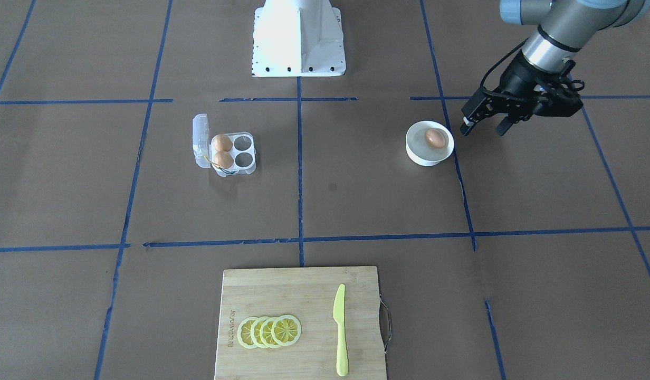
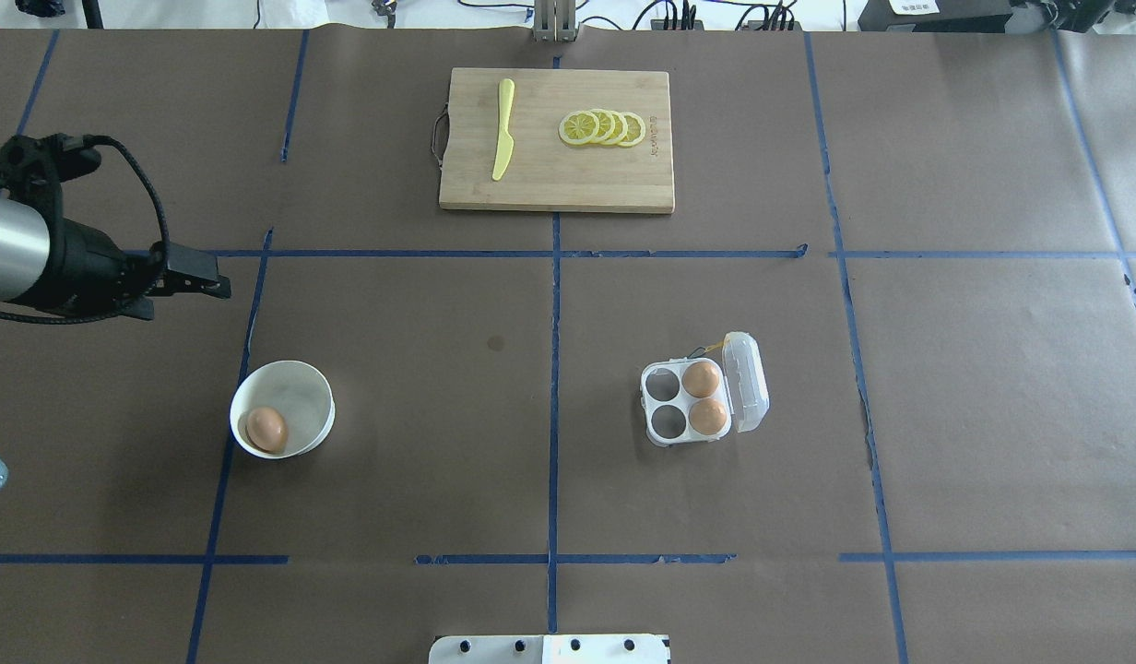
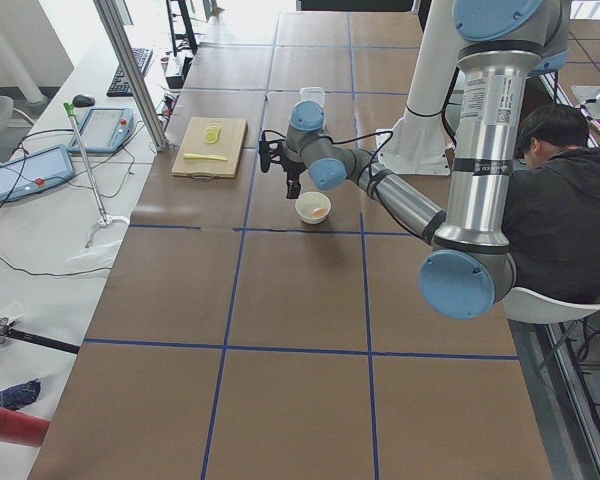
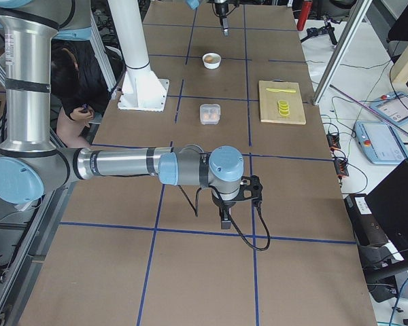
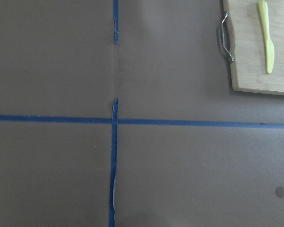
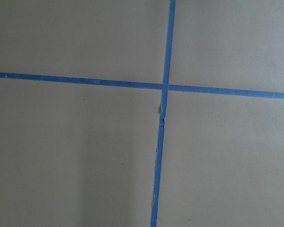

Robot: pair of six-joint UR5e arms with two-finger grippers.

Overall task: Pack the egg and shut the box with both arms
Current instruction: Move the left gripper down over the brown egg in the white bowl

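Note:
The eggs in the box (image 1: pixel 222 143) bulge above their cells. I expect the tan egg (image 1: pixel 435 138) to sit with its top sticking up when I lower it in.
One tan egg (image 1: pixel 435 138) lies in a round white bowl (image 1: pixel 417 158), also seen in the overhead view (image 2: pixel 266 429). The clear box (image 1: pixel 244 154) stands open, its lid (image 1: pixel 200 141) tipped back. Two eggs (image 1: pixel 222 143) fill the two cells beside the hinge, and the other two cells are empty. My left gripper (image 1: pixel 483 128) hovers open and empty just beside the bowl, apart from it. My right gripper (image 4: pixel 224 219) shows only in the exterior right view, far from the box and high over the table; I cannot tell if it is open or shut.
A bamboo cutting board (image 1: pixel 298 295) with lemon slices (image 1: pixel 269 331) and a yellow-green knife (image 1: pixel 340 330) lies at the table's far side from the robot. The white pedestal base (image 1: pixel 298 42) stands behind the box. A seated person (image 3: pixel 560 200) is beside the robot.

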